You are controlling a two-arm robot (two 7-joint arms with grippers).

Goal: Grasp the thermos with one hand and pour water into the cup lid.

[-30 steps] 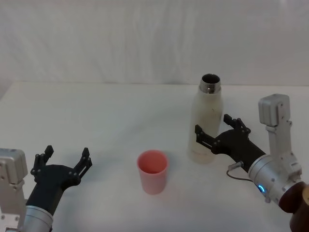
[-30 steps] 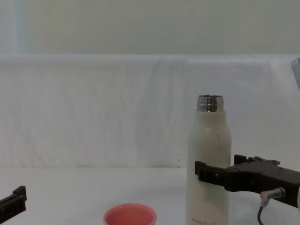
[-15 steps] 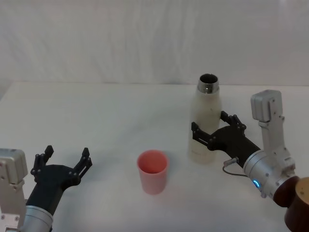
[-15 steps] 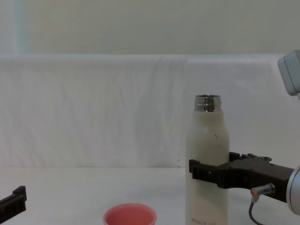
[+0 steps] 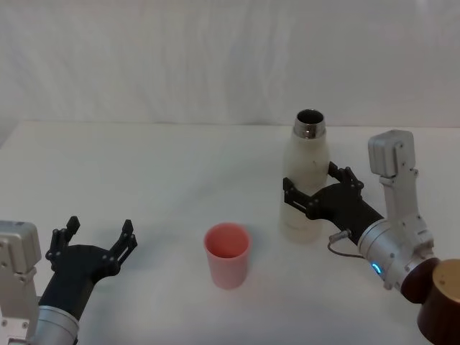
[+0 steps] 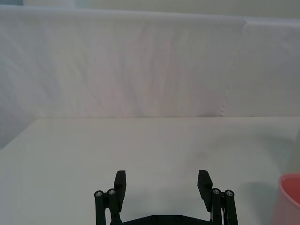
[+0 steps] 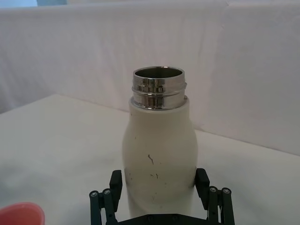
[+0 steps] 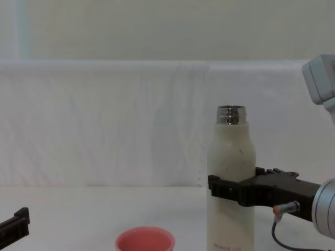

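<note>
My gripper will pour a thin stream of water from the thermos when I tip it nearly level, because the steel neck is open and dark inside.
The thermos stands upright and uncapped on the white table, right of centre, its steel neck open at the top. My right gripper is open, with one black finger on each side of the cream body about mid-height; I cannot tell whether the fingers touch it. The pink cup stands upright to the left of the thermos and nearer me, apart from it. My left gripper rests open and empty at the near left.
A white cloth backdrop closes off the far edge of the table. The brown rounded thing at the near right corner is part of my right arm. Bare tabletop lies between the cup and my left gripper.
My right gripper has slid forward and to the left, so its fingers now reach further along both sides of the thermos. The thermos has shifted slightly to the left; cup and left gripper have not moved.
</note>
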